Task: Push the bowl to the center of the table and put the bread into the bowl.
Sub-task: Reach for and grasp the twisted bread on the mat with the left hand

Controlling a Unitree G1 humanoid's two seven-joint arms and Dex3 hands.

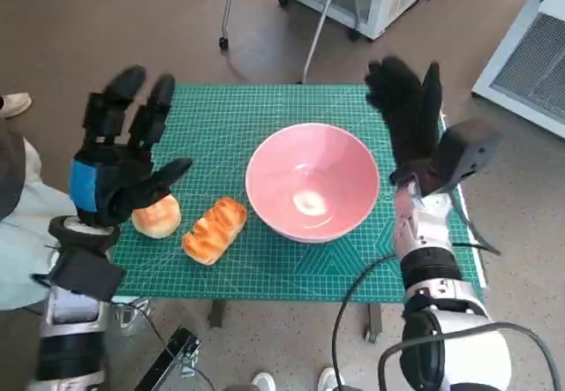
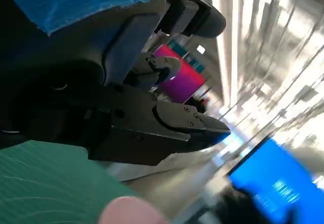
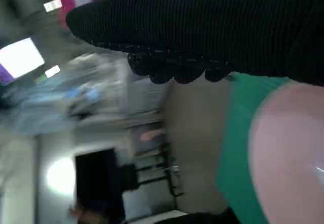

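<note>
I expect the long golden loaf (image 1: 214,230) to settle flat across the bowl's bottom when I lower it, because the pink bowl's open inside (image 1: 312,184) is wider than the loaf.
A large pink bowl (image 1: 312,182) stands upright near the middle of the green cutting mat (image 1: 221,117), a little to the right. Its rim shows in the left wrist view as bowl (image 2: 132,211) and in the right wrist view as bowl (image 3: 288,153). Two pieces of bread lie left of it: a long golden loaf (image 1: 214,229) and a round bun (image 1: 156,216). My left hand (image 1: 119,157) hovers above the bun with fingers spread, holding nothing. My gloved right hand (image 1: 408,109) is raised just right of the bowl, fingers straight, apart from the rim.
The mat covers the small table; its front edge (image 1: 291,296) is close to my body. A chair base with wheels (image 1: 291,11) and a white cabinet (image 1: 521,56) stand beyond the table. A person's leg (image 1: 22,223) is at the left.
</note>
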